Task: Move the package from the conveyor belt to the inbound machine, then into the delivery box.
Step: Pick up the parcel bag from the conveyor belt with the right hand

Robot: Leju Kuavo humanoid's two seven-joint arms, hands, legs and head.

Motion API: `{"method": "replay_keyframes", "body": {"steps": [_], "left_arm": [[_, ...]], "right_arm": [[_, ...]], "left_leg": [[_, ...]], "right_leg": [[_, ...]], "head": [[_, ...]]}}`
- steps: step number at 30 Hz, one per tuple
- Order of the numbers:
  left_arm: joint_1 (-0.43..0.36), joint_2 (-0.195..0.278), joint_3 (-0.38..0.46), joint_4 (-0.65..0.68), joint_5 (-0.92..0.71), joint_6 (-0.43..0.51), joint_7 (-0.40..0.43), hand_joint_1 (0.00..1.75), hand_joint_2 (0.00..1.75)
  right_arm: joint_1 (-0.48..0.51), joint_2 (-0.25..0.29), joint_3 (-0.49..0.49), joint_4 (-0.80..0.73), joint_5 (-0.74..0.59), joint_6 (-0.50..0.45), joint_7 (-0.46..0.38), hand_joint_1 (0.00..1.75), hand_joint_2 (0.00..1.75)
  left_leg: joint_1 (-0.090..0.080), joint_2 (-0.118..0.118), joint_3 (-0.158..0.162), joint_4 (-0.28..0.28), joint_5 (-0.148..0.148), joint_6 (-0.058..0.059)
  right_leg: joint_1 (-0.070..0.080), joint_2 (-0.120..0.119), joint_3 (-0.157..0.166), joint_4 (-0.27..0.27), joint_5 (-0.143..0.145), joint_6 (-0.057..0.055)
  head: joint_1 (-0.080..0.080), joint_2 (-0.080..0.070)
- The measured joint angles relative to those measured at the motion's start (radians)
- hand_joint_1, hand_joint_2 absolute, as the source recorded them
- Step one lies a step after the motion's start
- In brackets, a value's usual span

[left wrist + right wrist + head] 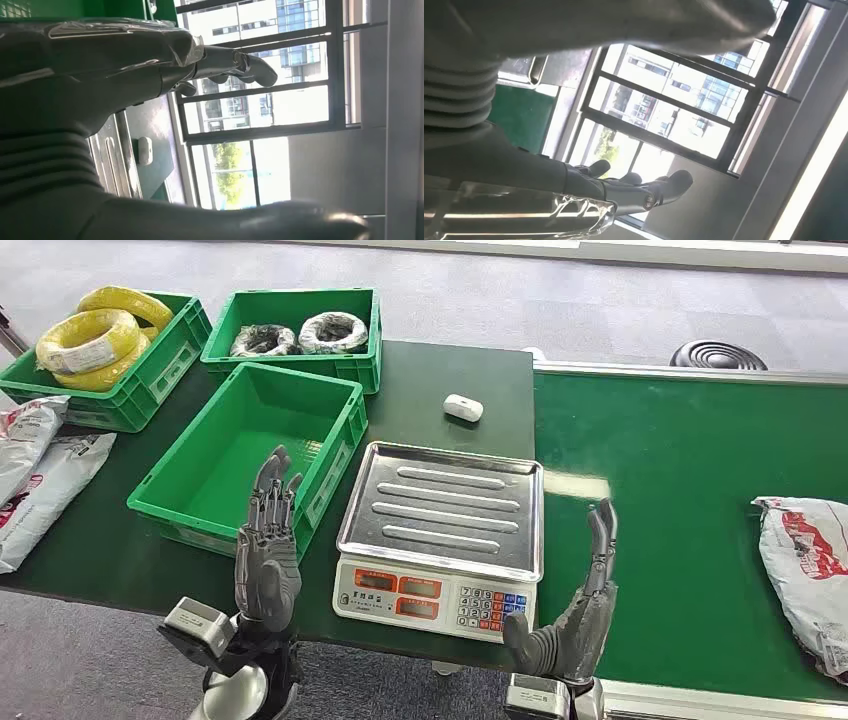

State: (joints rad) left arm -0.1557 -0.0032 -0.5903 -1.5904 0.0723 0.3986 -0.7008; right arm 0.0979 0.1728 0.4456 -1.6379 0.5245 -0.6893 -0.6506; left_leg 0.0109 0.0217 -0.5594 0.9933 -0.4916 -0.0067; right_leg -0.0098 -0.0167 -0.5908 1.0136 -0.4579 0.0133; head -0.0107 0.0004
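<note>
The white package [808,575] has a wrinkled, slack corner [770,507]. So its loose end will flop over the rim of the green box when I lower the package in.
A white package with red print [808,575] lies on the green conveyor belt [690,470] at the far right edge. The inbound machine is a scale with a steel pan [445,505] in the middle of the table. An empty green box [250,455] stands just left of the scale. My left hand [267,555] is raised, fingers apart, in front of that box and holds nothing. My right hand [580,610] stands edge-on with fingers straight, just right of the scale's keypad, well left of the package. The wrist views show both hands' fingers [235,62] [644,187] extended and empty.
Two more green crates at the back hold yellow cable coils [95,340] and dark and white coils [300,335]. A small white device [463,407] lies behind the scale. Other white packages [35,475] lie at the table's left edge.
</note>
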Motion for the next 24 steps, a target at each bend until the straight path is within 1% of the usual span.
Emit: {"method": "replay_keyframes", "body": {"steps": [4, 7, 12, 17, 20, 24], "left_arm": [[0.006, 0.0, 0.0, 0.0, -0.003, 0.006, 0.0, 0.0, 1.75], [0.011, 0.0, 0.0, 0.0, -0.006, 0.011, 0.0, 0.0, 1.75], [0.015, -0.002, 0.0, -0.001, -0.009, 0.01, 0.0, 0.0, 1.75], [0.02, -0.026, 0.002, -0.002, -0.012, -0.009, 0.0, 0.0, 1.75], [0.02, -0.035, 0.003, -0.002, -0.013, -0.012, 0.0, 0.0, 1.75], [0.02, -0.036, 0.003, -0.002, -0.013, -0.012, 0.0, 0.0, 1.75]], "right_arm": [[0.0, 0.001, -0.014, 0.005, 0.05, 0.0, 0.01, 0.0, 1.75], [0.0, 0.008, -0.051, 0.007, 0.12, 0.0, 0.027, 0.0, 1.75], [0.0, 0.021, -0.103, 0.007, 0.179, 0.0, 0.042, 0.0, 1.75], [0.004, 0.047, -0.216, -0.026, 0.337, -0.002, 0.073, 0.0, 1.75], [0.006, 0.052, -0.259, -0.041, 0.352, -0.002, 0.081, 0.0, 1.75], [0.007, 0.052, -0.265, -0.043, 0.355, -0.002, 0.082, 0.0, 1.75]], "left_leg": [[0.0, 0.0, 0.0, 0.0, 0.0, 0.0], [0.0, 0.0, 0.0, 0.0, 0.0, 0.0], [0.0, 0.0, 0.0, 0.0, 0.0, 0.0], [0.0, 0.0, 0.0, 0.0, 0.0, 0.0], [0.0, 0.0, 0.0, 0.0, 0.0, 0.0], [0.0, 0.0, 0.0, 0.0, 0.0, 0.0]], "right_leg": [[0.0, 0.0, 0.0, 0.0, 0.0, 0.0], [0.0, 0.0, 0.0, 0.0, 0.0, 0.0], [0.0, 0.0, 0.0, 0.0, 0.0, 0.0], [0.0, 0.0, 0.0, 0.0, 0.0, 0.0], [0.0, 0.0, 0.0, 0.0, 0.0, 0.0], [0.0, 0.0, 0.0, 0.0, 0.0, 0.0]], "head": [[0.0, 0.0], [0.0, 0.0], [0.0, 0.0], [0.0, 0.0], [0.0, 0.0], [0.0, 0.0]]}}
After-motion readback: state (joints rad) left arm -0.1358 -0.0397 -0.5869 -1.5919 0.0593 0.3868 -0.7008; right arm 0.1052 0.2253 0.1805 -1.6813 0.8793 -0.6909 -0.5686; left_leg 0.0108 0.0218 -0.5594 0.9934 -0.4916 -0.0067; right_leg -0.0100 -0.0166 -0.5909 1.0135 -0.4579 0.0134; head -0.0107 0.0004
